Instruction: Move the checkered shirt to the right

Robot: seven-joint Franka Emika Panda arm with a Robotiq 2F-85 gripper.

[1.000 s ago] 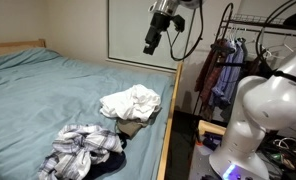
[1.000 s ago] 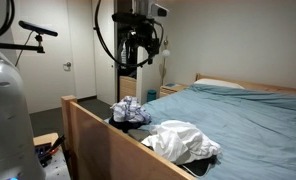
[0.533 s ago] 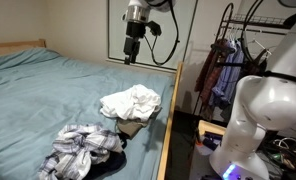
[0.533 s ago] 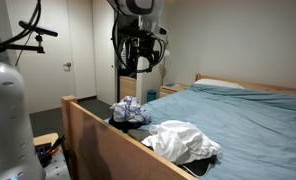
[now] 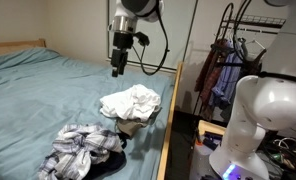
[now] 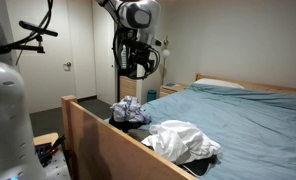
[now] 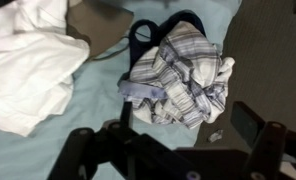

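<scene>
The checkered shirt sits on the dark strapped piece [image 5: 109, 165], away from the white garment, so I keep lowering my gripper until its fingers straddle a fold [image 5: 85, 138].
The checkered shirt [image 5: 83, 150] lies crumpled on the teal bed, near the corner by the wooden side rail. It also shows in an exterior view [image 6: 131, 110] and fills the middle of the wrist view [image 7: 178, 78]. My gripper [image 5: 116, 68] hangs high in the air over the bed, well apart from the shirt, and also shows in an exterior view [image 6: 139, 72]. In the wrist view the gripper [image 7: 165, 125] is open and empty, with its fingers [image 7: 250, 122] spread wide.
A white garment [image 5: 131, 101] lies next to the shirt, over a brown item [image 7: 98, 20]. A dark strapped piece [image 7: 156, 28] lies under the shirt. The wooden bed rail [image 5: 169, 120] runs along the side, with a clothes rack [image 5: 228, 60] beyond it.
The arm has swung left and lower in the exterior view, bringing the gripper over the bed. The clothes have not moved.
</scene>
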